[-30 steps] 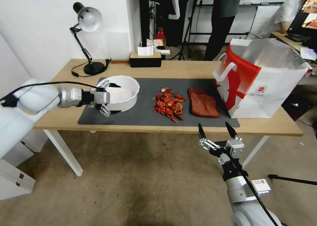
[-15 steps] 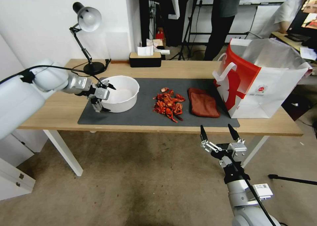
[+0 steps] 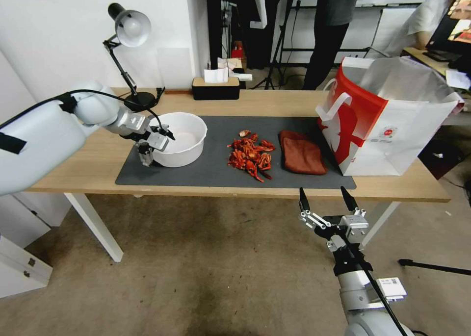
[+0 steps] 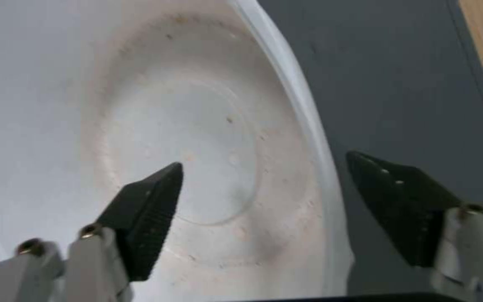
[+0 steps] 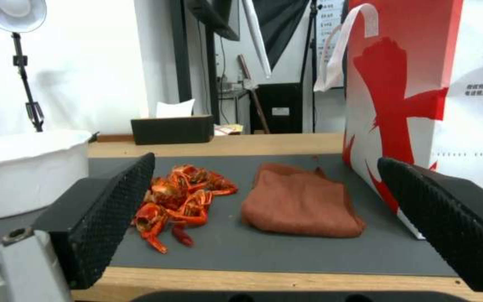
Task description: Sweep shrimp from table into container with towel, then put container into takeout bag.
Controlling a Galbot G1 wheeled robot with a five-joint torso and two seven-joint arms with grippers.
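Note:
My gripper will carry the white container point(image 3: 180, 141) by one side. The white container will stay round because a thick rim goes around it.
The white container point(image 3: 184, 135) stands at the left end of the dark mat point(image 3: 221, 174) on the table point(image 3: 274, 103). My left gripper point(image 3: 158, 148) is open and straddles the container's left rim. In the left wrist view, one finger is inside the container point(image 4: 141, 105) and the other is outside, over the mat. The shrimp point(image 3: 250, 157) lie piled mid-mat, and the folded rust-red towel point(image 3: 301, 154) lies just right of them. The takeout bag point(image 3: 387, 120) stands open at the right end. My right gripper point(image 3: 322, 193) hangs open in front of the table's front edge, above the height of the tabletop, facing the shrimp point(image 5: 180, 197) and the towel point(image 5: 297, 201).
A black desk lamp point(image 3: 130, 29) stands at the back left with its cord on the wood. A black tissue box point(image 3: 216, 88) sits at the back edge. Bare mat lies between the container and the shrimp. The bag stands close to the towel's right side.
My left arm has swung in and turned, bringing its open gripper from beside the container to astride its left rim. The right gripper has shifted a little at the same height.

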